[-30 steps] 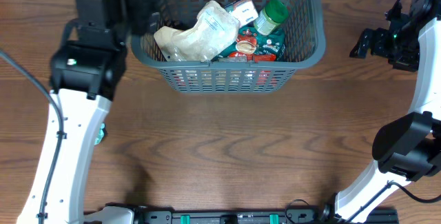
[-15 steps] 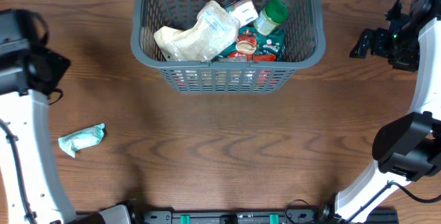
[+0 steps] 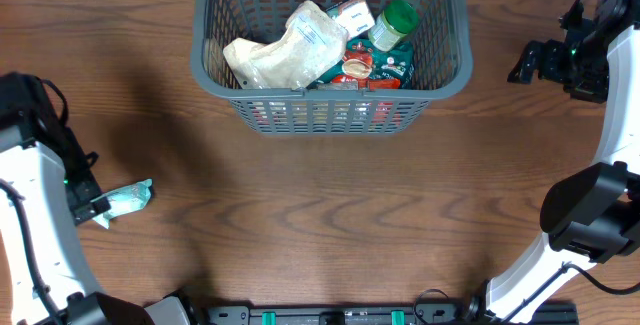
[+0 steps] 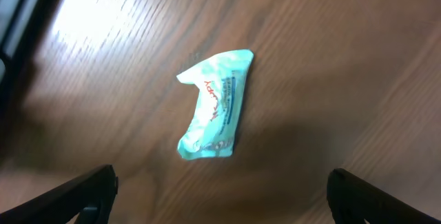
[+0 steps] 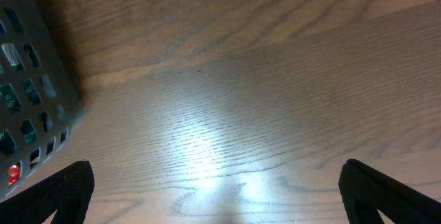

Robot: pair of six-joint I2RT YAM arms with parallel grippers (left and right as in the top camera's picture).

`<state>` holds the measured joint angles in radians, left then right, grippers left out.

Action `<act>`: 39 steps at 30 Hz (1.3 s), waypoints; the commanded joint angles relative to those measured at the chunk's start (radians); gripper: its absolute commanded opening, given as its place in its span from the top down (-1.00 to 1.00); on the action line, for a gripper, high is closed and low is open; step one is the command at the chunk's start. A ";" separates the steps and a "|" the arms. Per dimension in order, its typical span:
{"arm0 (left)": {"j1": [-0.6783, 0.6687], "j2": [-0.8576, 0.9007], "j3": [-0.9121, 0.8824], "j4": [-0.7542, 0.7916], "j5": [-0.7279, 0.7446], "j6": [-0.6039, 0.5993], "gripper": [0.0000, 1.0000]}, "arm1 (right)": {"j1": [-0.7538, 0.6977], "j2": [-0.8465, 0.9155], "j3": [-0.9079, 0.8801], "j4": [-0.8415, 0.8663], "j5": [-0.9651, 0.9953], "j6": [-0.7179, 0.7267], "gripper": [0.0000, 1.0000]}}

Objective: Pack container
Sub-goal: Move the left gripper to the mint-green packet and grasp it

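Observation:
My left gripper should keep going down over the packet until the open fingers are on either side of its long sides (image 3: 129,198), then close, because the teal packet's narrow width (image 4: 218,105) is in line with those fingers.
The container (image 3: 330,110), a dark grey slotted basket, stands at the table's far centre; its corner also shows in the right wrist view (image 5: 27,79). Inside lie a white bag (image 3: 290,50), a green-capped bottle (image 3: 392,23) and red and green packets (image 3: 375,65). A small teal packet (image 3: 130,197) lies on the table at the near left. My left gripper (image 3: 92,203) hovers just left of it, open, and the left wrist view shows the teal packet (image 4: 213,107) ahead of the empty left gripper (image 4: 220,196). My right gripper (image 3: 522,65) stands open and empty to the right of the basket, over bare wood (image 5: 217,189).
The wooden table (image 3: 330,225) stretches between the basket and the front edge. A black rail (image 3: 330,315) runs along the near edge. The right arm's white links (image 3: 600,195) rise at the right side.
My left arm has swung away from the basket's left side, down to the near left, and now sits beside the teal packet. The right arm has not moved.

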<state>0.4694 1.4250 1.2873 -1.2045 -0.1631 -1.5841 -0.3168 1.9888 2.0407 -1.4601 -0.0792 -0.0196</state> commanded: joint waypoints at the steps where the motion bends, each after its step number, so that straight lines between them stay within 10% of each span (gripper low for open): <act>1: 0.003 -0.002 -0.082 0.064 -0.001 -0.123 -0.97 | -0.002 -0.002 0.002 0.000 -0.008 -0.015 -0.99; 39: 0.019 0.307 -0.350 0.501 -0.005 -0.119 -1.00 | -0.002 -0.002 0.002 -0.044 -0.007 -0.023 -0.99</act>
<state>0.4736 1.7058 0.9409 -0.7021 -0.1600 -1.7016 -0.3168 1.9888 2.0407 -1.5005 -0.0792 -0.0277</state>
